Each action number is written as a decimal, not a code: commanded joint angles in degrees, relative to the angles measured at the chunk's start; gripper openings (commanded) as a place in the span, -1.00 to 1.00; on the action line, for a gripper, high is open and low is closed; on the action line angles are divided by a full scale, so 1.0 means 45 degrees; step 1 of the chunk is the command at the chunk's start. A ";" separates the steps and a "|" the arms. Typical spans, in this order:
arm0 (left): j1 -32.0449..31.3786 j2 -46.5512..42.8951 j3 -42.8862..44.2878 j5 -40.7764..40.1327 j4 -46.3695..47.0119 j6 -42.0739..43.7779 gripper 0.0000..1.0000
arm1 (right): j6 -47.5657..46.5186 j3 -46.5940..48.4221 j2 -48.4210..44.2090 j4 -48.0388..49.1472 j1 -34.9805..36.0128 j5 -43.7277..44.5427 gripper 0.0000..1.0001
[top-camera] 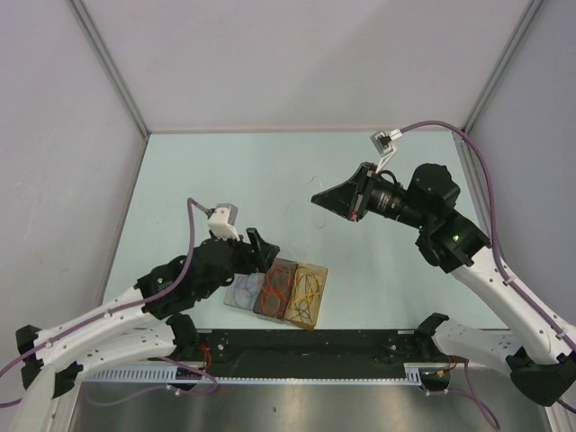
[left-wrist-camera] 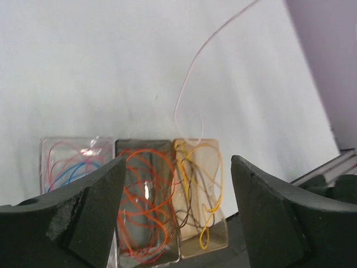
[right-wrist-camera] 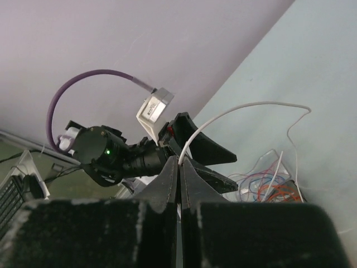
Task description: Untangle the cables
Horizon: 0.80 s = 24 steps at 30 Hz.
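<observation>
I expect the pale cable [left-wrist-camera: 188, 73] to bend into wide loops across the boxes when I lower it, because it curves down into a curled hook [left-wrist-camera: 193, 144].
Thin cables lie sorted in three clear boxes side by side near the table's front edge. The left box [left-wrist-camera: 75, 162] holds pink-red and blue cables. The middle box [left-wrist-camera: 146, 201] holds orange cables [top-camera: 276, 292]. The right box [left-wrist-camera: 201, 192] holds yellow and dark brown cables [top-camera: 308, 297]. A pale cable [left-wrist-camera: 184, 92] hangs from my right gripper [right-wrist-camera: 179, 163], its lower end free in the air. That gripper is shut on its end and held high above the table [top-camera: 318, 198]. My left gripper [left-wrist-camera: 178, 167] is open and empty, hovering just above the boxes [top-camera: 265, 250].
Grey walls enclose the pale table [top-camera: 270, 171] at the back and sides. A black rail [top-camera: 315, 346] carrying the arm bases runs along the front edge, just in front of the boxes. The left arm [right-wrist-camera: 111, 153] with its purple cable shows in the right wrist view.
</observation>
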 commanded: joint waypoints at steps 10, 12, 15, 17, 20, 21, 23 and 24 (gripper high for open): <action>-0.0010 0.2400 -0.0086 -0.0146 0.6827 0.3856 0.56 | -0.0609 0.1633 0.0177 0.0241 0.1194 0.0123 -1.00; 0.0049 0.3009 0.0245 0.0088 0.7355 0.4188 0.53 | -0.0668 0.1712 0.0022 0.0027 0.1194 0.0221 -1.00; 0.0186 0.3869 0.0675 0.0693 0.8176 0.4326 0.43 | -0.0824 0.1809 -0.0174 -0.0286 0.1194 0.0357 -1.00; 0.0205 0.4356 0.0852 0.0832 0.8685 0.4385 0.16 | -0.0921 0.1849 -0.0253 -0.0520 0.1175 0.0455 -1.00; 0.0244 0.4787 0.1320 0.0384 0.8570 0.4268 -0.90 | -0.1077 0.1907 -0.0409 -0.0793 0.1194 0.0572 -1.00; 0.0244 0.4808 0.1476 0.0247 0.8356 0.4171 -0.99 | -0.1097 0.1926 -0.0429 -0.0872 0.1194 0.0611 -1.00; 0.0244 0.4518 0.1458 0.0051 0.8373 0.4170 -0.99 | -0.1214 0.1927 -0.0487 -0.1066 0.1156 0.0689 -1.00; 0.0244 0.4400 0.1381 -0.0008 0.8276 0.4209 -0.99 | -0.1253 0.1907 -0.0507 -0.1165 0.1155 0.0728 -1.00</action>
